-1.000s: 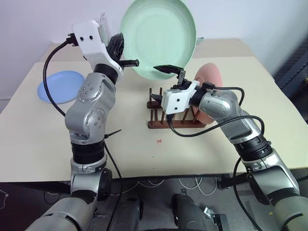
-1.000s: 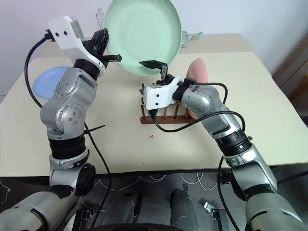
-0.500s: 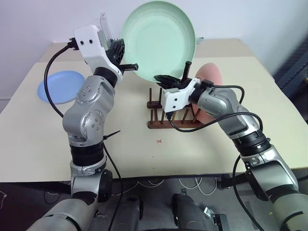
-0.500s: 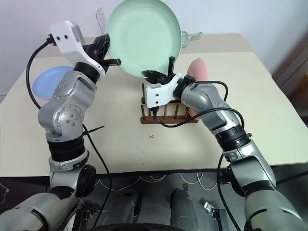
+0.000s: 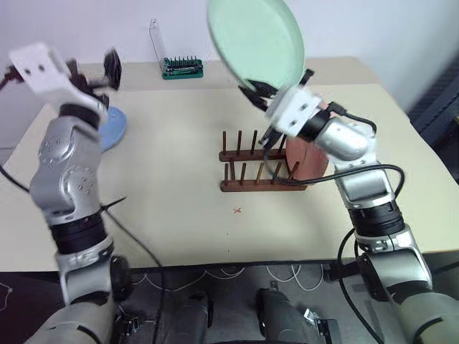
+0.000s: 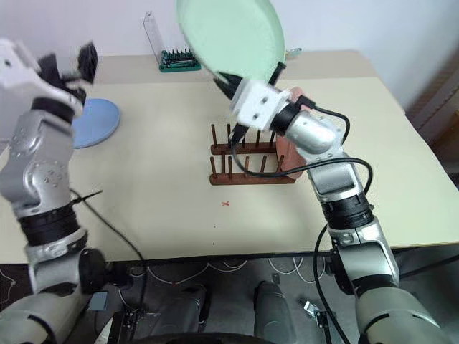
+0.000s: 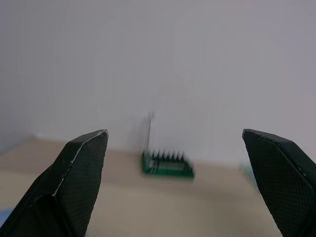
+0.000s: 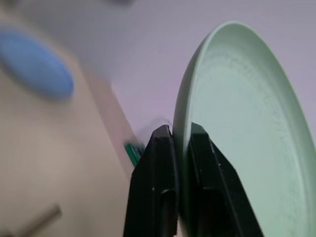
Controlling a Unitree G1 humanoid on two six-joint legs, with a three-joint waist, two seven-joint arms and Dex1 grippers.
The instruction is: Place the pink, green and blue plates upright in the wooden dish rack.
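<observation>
The green plate's lower rim (image 5: pixel 272 82) is in my right gripper, so I'll turn the plate until its free edge faces down, then lower it beside the pink plate.
My right gripper (image 5: pixel 267 92) is shut on the lower rim of the pale green plate (image 5: pixel 254 39) and holds it tilted, high above the wooden dish rack (image 5: pixel 254 183). The right wrist view shows both fingers pinching that rim (image 8: pixel 180 143). The pink plate (image 5: pixel 310 159) stands upright at the rack's right end, partly behind my right forearm. The blue plate (image 6: pixel 93 122) lies flat at the table's left, partly behind my left arm. My left gripper (image 7: pixel 174 132) is open and holds nothing, raised at the far left, well apart from the green plate.
A green screwdriver-bit holder (image 5: pixel 182 68) and a clear plastic stand (image 5: pixel 153 41) sit at the table's back edge. A small red cross (image 5: pixel 237 211) is marked on the table in front of the rack. Cables hang over the front edge.
My left gripper let go of the green plate, opened wide and swung away to the left. My right gripper shut on the plate's rim, lifted it and rolled it to a tilt.
</observation>
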